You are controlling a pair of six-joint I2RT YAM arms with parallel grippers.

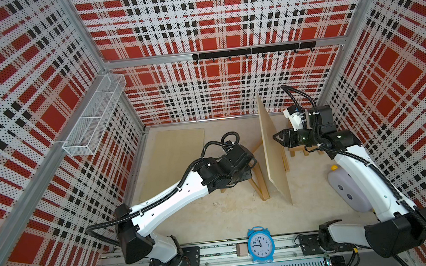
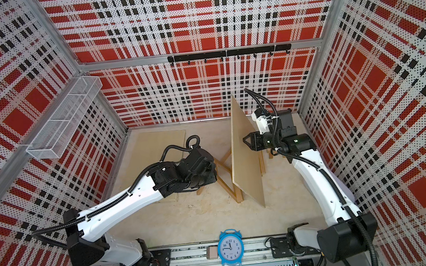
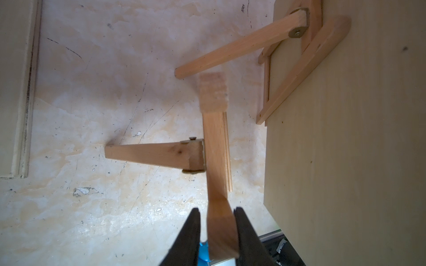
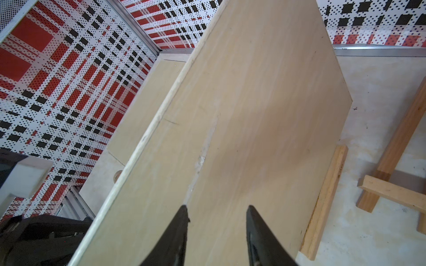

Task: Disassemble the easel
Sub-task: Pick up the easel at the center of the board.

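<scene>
The standing board [image 1: 273,155] keeps my right gripper from getting to the easel. My left gripper should take hold of the wooden bar [image 3: 216,177] and move the easel clear of the board.
The wooden easel [image 1: 258,185] [image 2: 227,185] stands mid-table with a pale board [image 1: 275,154] [image 2: 245,157] leaning upright on it. My left gripper [image 3: 216,211] straddles one of the easel's wooden bars [image 3: 215,149]. The jaws are open, with a thin gap showing beside one finger. A hinged leg [image 3: 149,154] branches off that bar. In both top views the left wrist hides those jaws. My right gripper [image 1: 273,137] [image 2: 244,139] [image 4: 216,211] is open, its tips up against the board's face [image 4: 253,115] and nothing between them.
A second board [image 1: 178,147] lies flat at the back left. More wooden pieces [image 1: 299,152] [image 4: 391,172] sit behind the standing board, under the right arm. A blue alarm clock [image 1: 260,245] stands at the front edge. A white rounded object [image 1: 348,192] lies at the right.
</scene>
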